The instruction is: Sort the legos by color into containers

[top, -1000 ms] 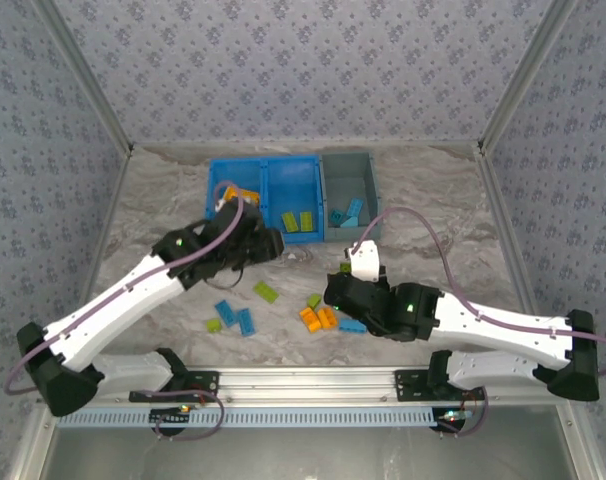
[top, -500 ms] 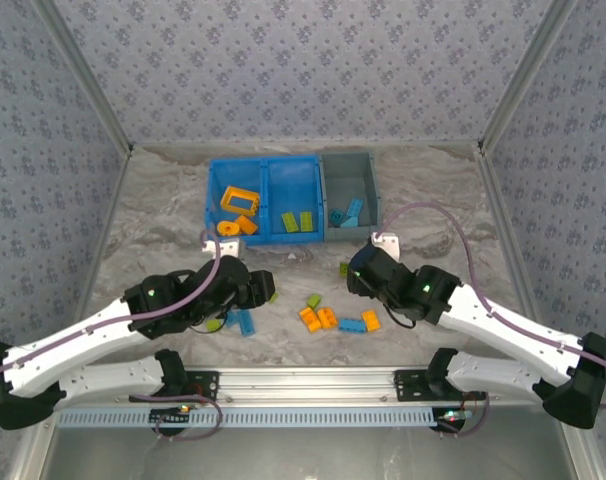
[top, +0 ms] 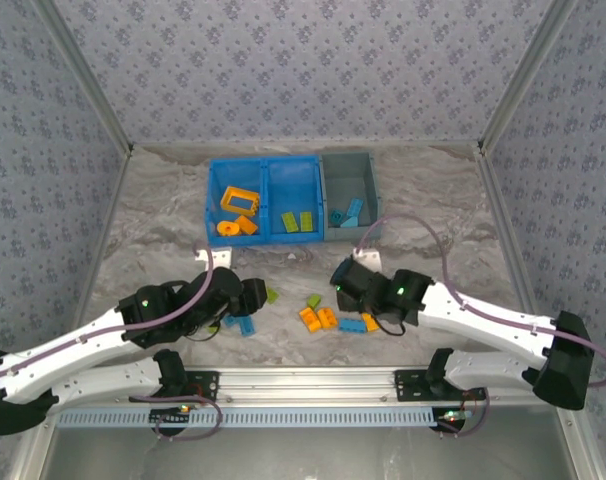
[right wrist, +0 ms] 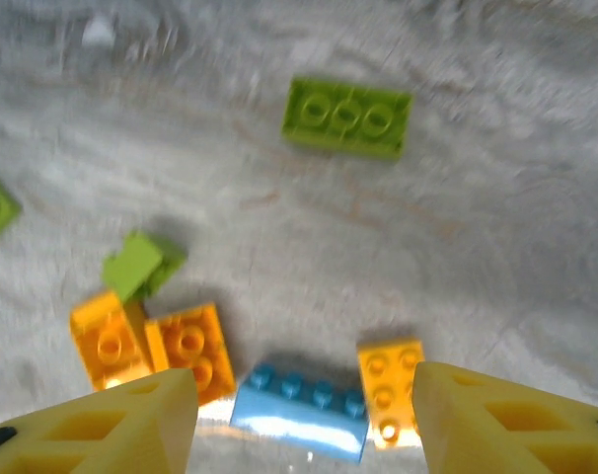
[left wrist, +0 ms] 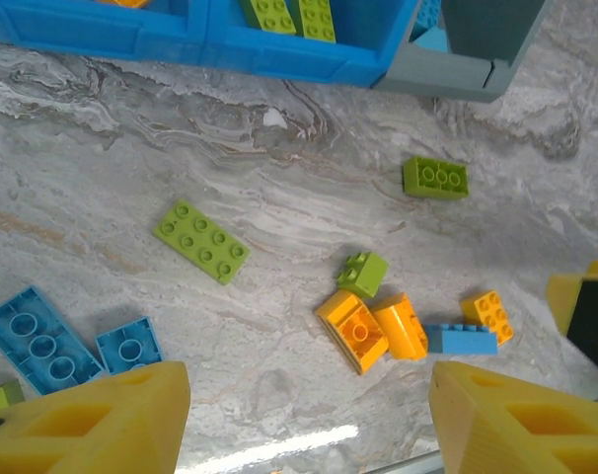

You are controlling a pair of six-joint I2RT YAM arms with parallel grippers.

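The blue brick's studded side (right wrist: 306,389) is clear of the orange bricks, so I should keep turning and lowering my right gripper until its fingers span the blue brick's width (top: 352,326).
Loose legos lie on the marble table. In the left wrist view I see a lime plate (left wrist: 200,240), a lime brick (left wrist: 435,178), a small lime brick (left wrist: 362,272), three orange bricks (left wrist: 351,329), a blue brick (left wrist: 461,340) and blue plates (left wrist: 37,331). My left gripper (left wrist: 304,425) hangs open above bare table, near the lime plate (top: 272,295). My right gripper (right wrist: 304,425) is open over the blue brick (right wrist: 299,410) and an orange brick (right wrist: 390,390). The blue bin (top: 215,192) holds an orange frame (top: 238,201) and lime bricks (top: 298,221). The grey bin (top: 367,178) holds blue pieces.
The bins stand side by side at the back of the table, with patterned walls beyond and to both sides. A metal rail (top: 303,382) runs along the near edge. Both arms (top: 103,335) reach in low from the front corners.
My left gripper has drawn back from the blue bin to the near table, uncovering the orange frame in the bin's left compartment. My right gripper has come down over the brick cluster.
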